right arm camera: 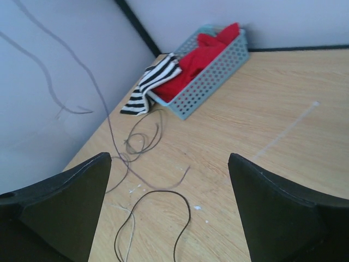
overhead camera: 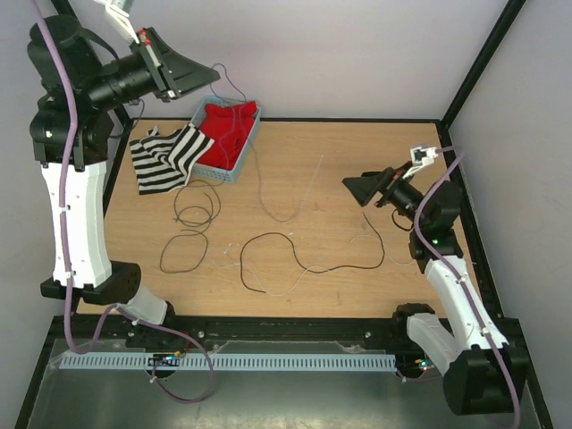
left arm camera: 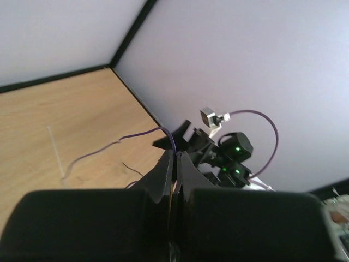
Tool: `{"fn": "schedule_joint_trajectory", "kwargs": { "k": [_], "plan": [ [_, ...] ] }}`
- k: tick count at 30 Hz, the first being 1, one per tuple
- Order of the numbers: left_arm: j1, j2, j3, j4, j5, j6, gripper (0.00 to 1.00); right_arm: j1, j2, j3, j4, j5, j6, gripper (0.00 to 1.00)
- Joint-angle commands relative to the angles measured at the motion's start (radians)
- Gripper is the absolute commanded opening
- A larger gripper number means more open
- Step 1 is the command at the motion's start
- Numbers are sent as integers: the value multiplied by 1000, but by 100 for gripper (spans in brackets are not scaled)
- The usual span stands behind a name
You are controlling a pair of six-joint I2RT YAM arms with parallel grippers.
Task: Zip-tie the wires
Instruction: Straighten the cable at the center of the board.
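The purple wire [overhead camera: 234, 86] is hanging loose from my left gripper, so my right gripper, which is open, should keep going toward the hanging length [overhead camera: 259, 176] until its fingers close around the wire.
My left gripper [overhead camera: 207, 71] is raised high over the far left corner and shut on a thin purple wire [overhead camera: 257, 170]. In the left wrist view the wire [left arm camera: 103, 148] leaves the closed fingertips [left arm camera: 170, 155] and drops to the table. Its loose end [right arm camera: 182, 176] lies on the wood. Black wires [overhead camera: 313, 257] curl in loose loops [overhead camera: 197, 207] across the middle, and one loop [right arm camera: 182, 204] lies below my right gripper [right arm camera: 169, 158]. The right gripper [overhead camera: 362, 189] hovers open at mid right, holding nothing. A pale zip tie [right arm camera: 289, 128] lies flat on the table [overhead camera: 357, 143].
A blue perforated basket [overhead camera: 234, 159] holding red cloth [overhead camera: 228, 130] stands at the far left. A black-and-white striped cloth [overhead camera: 165, 159] hangs over its side onto the table. White walls close the far and right sides.
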Motion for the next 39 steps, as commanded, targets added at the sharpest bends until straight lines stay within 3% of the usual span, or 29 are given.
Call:
{"fn": "schedule_joint_trajectory", "kwargs": {
  "k": [1,17,30,39],
  "plan": [
    [-64,-54,-60,37,41,-11,0,97,-19,-13,138,51,-80,99],
    [-134,-73,-65,69,90,-65,0,383,132,-13,412,226,-302,99],
    [-223,-46,-59,121,119,-116,1,572,297,-61,503,189,-343,99],
    [-253,-40,-48,159,135,-147,1,594,377,-39,540,249,-383,99]
  ]
}}
